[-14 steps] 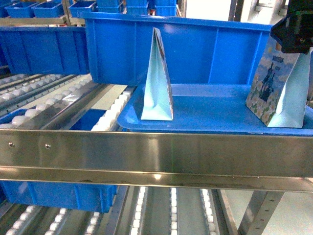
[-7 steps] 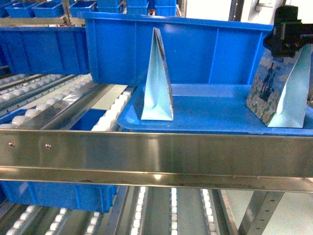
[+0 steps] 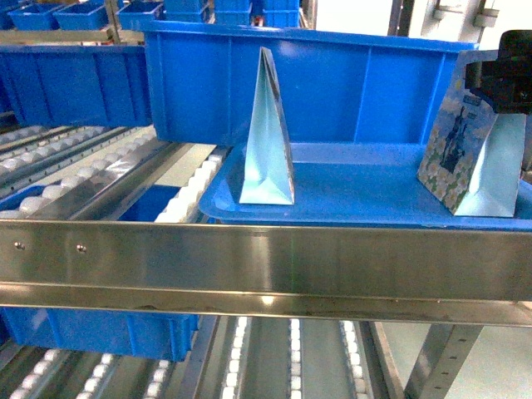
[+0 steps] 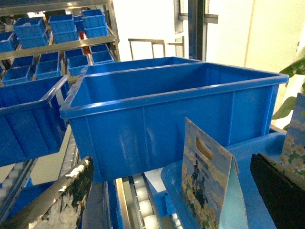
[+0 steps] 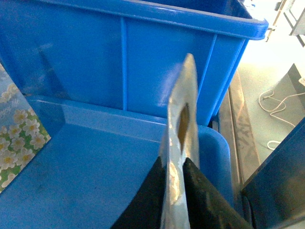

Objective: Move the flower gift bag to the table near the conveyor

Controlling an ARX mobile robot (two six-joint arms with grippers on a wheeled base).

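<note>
My gripper is going to carry the free flower gift bag. The bag stands by itself, narrow top over wide base, so it will keep that wedge shape when I carry it.
Two flower gift bags stand on a blue tray on the conveyor. The right flower gift bag is held at its top edge by my right gripper. In the right wrist view the black fingers are shut on the bag's handle edge, gripper. The left bag stands free, edge-on. My left gripper is open wide, and that bag stands just ahead of its fingers. The table is out of view.
A big blue bin stands right behind the tray. More blue bins fill the lanes at left and the shelves behind. White rollers slope at left, and the steel front rail crosses below the tray.
My right gripper has come down from the top right corner onto the right bag's top edge. Both bags stand where they were.
</note>
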